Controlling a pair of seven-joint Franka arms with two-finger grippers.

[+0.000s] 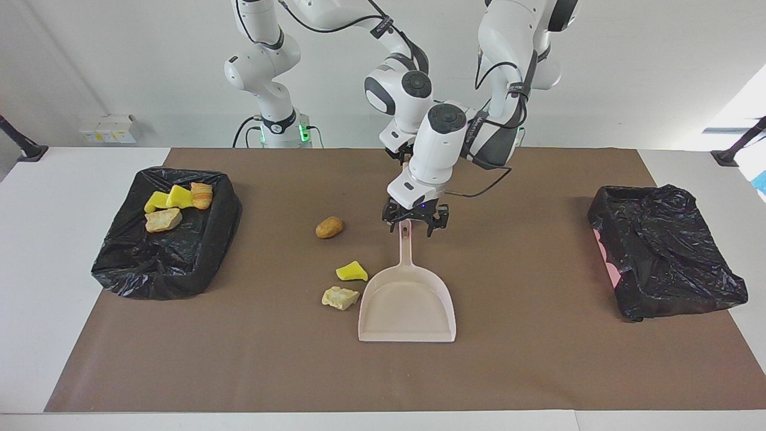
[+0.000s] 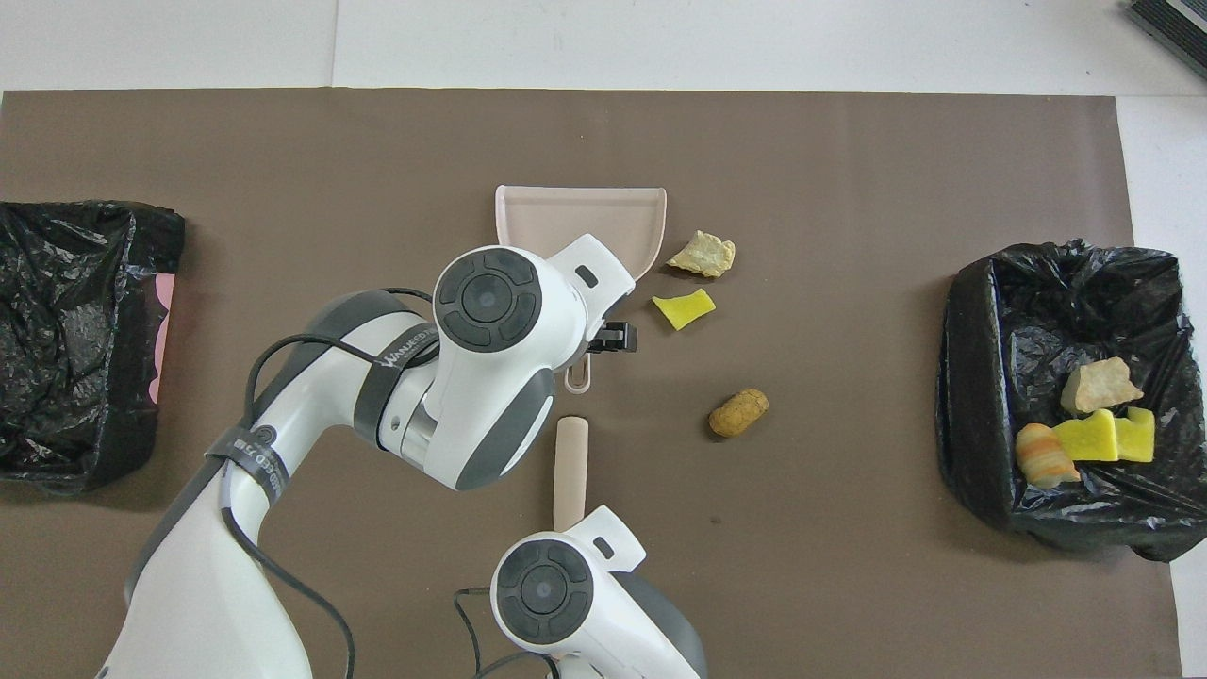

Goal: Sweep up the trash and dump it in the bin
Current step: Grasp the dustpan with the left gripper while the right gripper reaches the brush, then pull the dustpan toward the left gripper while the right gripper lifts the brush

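Observation:
Scraps will travel inside the pale pink dustpan [image 2: 571,221] and then all slide out when the robot tips it, because the dustpan has a curved rim and straight front edge [image 2: 582,189].
The pale pink dustpan [image 1: 407,305] [image 2: 566,212] lies mid-table, its handle pointing at the robots. My left gripper [image 1: 414,222] [image 2: 600,339] is open, its fingers above the handle's end. Three scraps lie beside the pan toward the right arm's end: a pale crusty lump [image 1: 340,297] [image 2: 702,255], a yellow wedge [image 1: 352,272] [image 2: 684,308] and a brown lump [image 1: 330,227] [image 2: 738,413]. Several more scraps [image 1: 173,203] [image 2: 1094,424] lie in the black-lined bin [image 1: 149,269] [image 2: 971,396]. My right gripper [image 1: 400,154] is over the near end of a beige stick [image 2: 570,467].
A second black-lined bin [image 1: 664,251] [image 2: 66,330] stands at the left arm's end of the brown mat, with pink showing at its side. The left arm's wrist covers the pan's handle from above.

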